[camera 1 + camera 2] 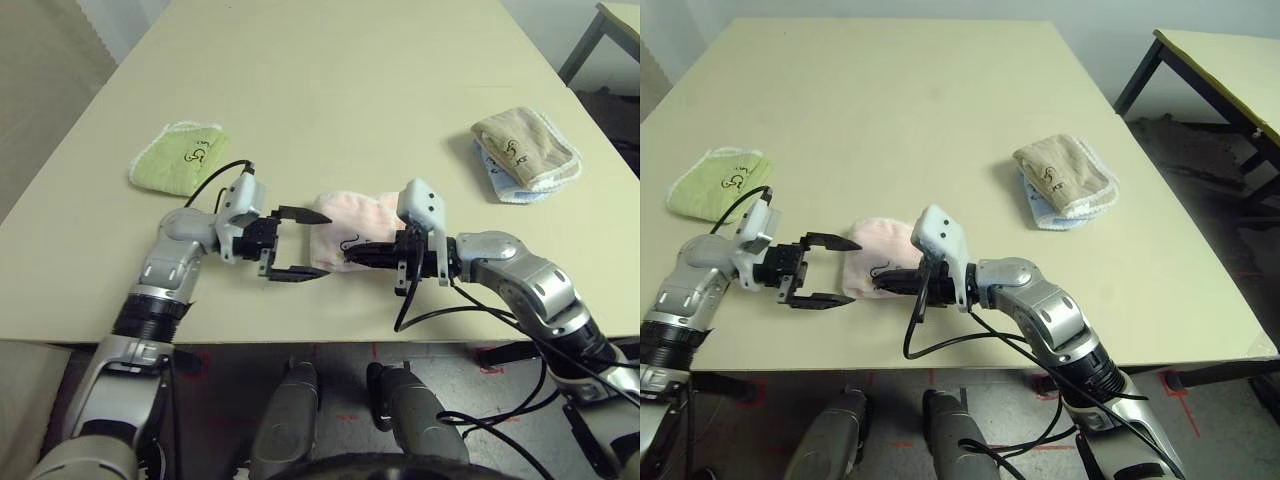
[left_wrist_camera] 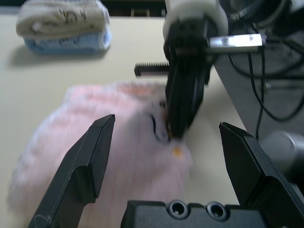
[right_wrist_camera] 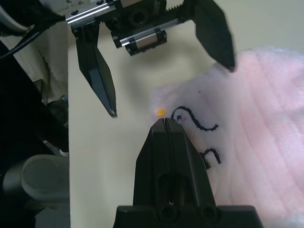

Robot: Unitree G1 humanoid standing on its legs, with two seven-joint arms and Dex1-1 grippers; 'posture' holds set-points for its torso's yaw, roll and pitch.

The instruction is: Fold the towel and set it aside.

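I should move my right gripper back before my left gripper takes the towel, because my right gripper lies across the towel's lettering, facing my open left gripper.
The towel, pale pink and fluffy with dark embroidered lettering, lies bunched near the table's front edge between my two grippers. My right gripper reaches in from the right. Its black fingers are pressed together and rest on top of the towel across the lettering, next to a small orange speck. My left gripper faces it from the left, open wide. One fingertip is over the towel's far-left edge and the other is in front of the towel, and neither holds it. In the left wrist view the towel lies between the spread fingers.
A folded green towel lies at the left. A folded beige towel rests on a blue one at the right. The cream table stretches bare behind. Its front edge runs just below the grippers. Another table stands at the far right.
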